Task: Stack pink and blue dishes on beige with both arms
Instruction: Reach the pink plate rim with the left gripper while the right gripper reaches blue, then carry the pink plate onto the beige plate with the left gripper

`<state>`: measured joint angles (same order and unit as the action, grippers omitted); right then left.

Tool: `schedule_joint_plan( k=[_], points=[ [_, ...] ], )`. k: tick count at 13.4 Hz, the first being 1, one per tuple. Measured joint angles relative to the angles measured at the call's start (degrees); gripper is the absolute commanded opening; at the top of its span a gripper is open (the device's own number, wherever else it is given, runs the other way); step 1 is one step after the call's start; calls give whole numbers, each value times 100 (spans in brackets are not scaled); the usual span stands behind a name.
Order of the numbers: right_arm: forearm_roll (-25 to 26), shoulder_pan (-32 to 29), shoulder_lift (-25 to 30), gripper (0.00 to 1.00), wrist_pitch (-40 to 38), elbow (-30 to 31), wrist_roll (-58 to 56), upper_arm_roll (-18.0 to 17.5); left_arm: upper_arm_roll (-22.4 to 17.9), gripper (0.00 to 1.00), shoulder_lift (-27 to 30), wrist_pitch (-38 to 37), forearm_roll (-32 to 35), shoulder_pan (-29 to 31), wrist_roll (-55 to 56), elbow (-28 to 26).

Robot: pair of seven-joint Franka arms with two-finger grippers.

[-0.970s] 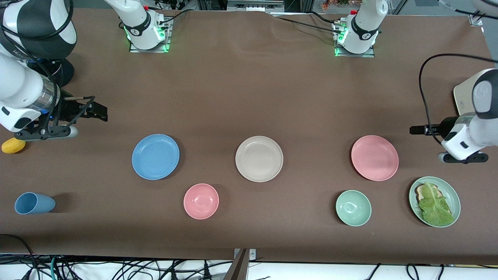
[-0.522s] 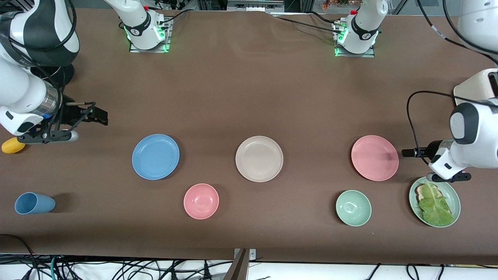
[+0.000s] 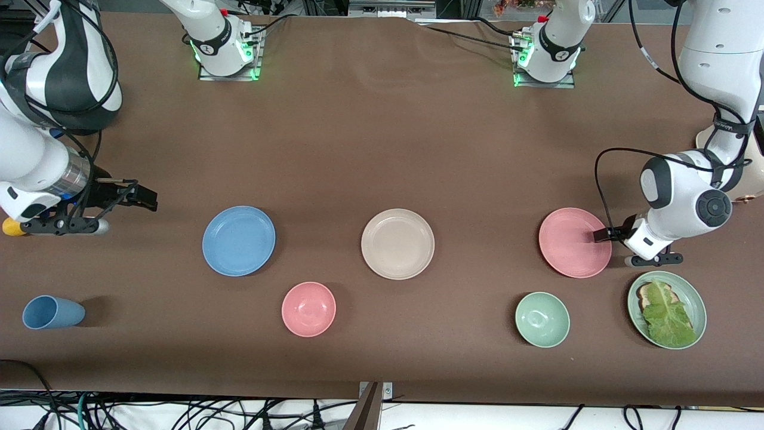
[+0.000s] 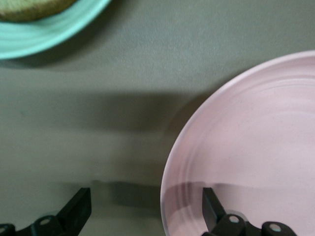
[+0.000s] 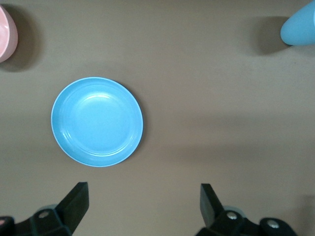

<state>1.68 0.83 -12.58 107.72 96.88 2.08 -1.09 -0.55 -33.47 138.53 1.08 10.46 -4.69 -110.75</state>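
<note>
My gripper will stack the pink plate (image 3: pixel 574 242), and that plate should cover the beige plate (image 3: pixel 397 243) almost rim to rim, because both plates look equally wide and round.
Three flat plates lie in a row: the blue plate (image 3: pixel 239 240) toward the right arm's end, the beige plate (image 3: pixel 397 243) in the middle, the pink plate (image 3: pixel 575 242) toward the left arm's end. My left gripper (image 3: pixel 601 235) is open and low at the pink plate's rim. In the left wrist view one finger (image 4: pixel 212 210) is over the pink plate (image 4: pixel 246 147) and the other over the cloth. My right gripper (image 3: pixel 145 199) hangs open over bare cloth beside the blue plate (image 5: pixel 97 121), apart from it.
A pink bowl (image 3: pixel 308 309) and a green bowl (image 3: pixel 542 319) sit nearer the front camera. A green plate with toast and lettuce (image 3: pixel 667 309) lies close to the left gripper. A blue cup (image 3: pixel 52 312) lies on its side. A yellow object (image 3: pixel 11 227) peeks out under the right arm.
The left arm has swung from the table's end in to the pink plate's rim and come lower. The right gripper has shifted only slightly. Both stay open.
</note>
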Motion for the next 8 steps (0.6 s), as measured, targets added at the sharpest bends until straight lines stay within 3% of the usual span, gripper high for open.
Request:
schedule_joint_plan(
  k=[1,8],
  points=[
    [21,1,0,100,0,-1,0,0,1,0,3,0,0,0,0,-10],
    [25,-49,-215,100,171,-11,341,53,57,0,122,-17,-1,-52,13,-3]
  ],
)
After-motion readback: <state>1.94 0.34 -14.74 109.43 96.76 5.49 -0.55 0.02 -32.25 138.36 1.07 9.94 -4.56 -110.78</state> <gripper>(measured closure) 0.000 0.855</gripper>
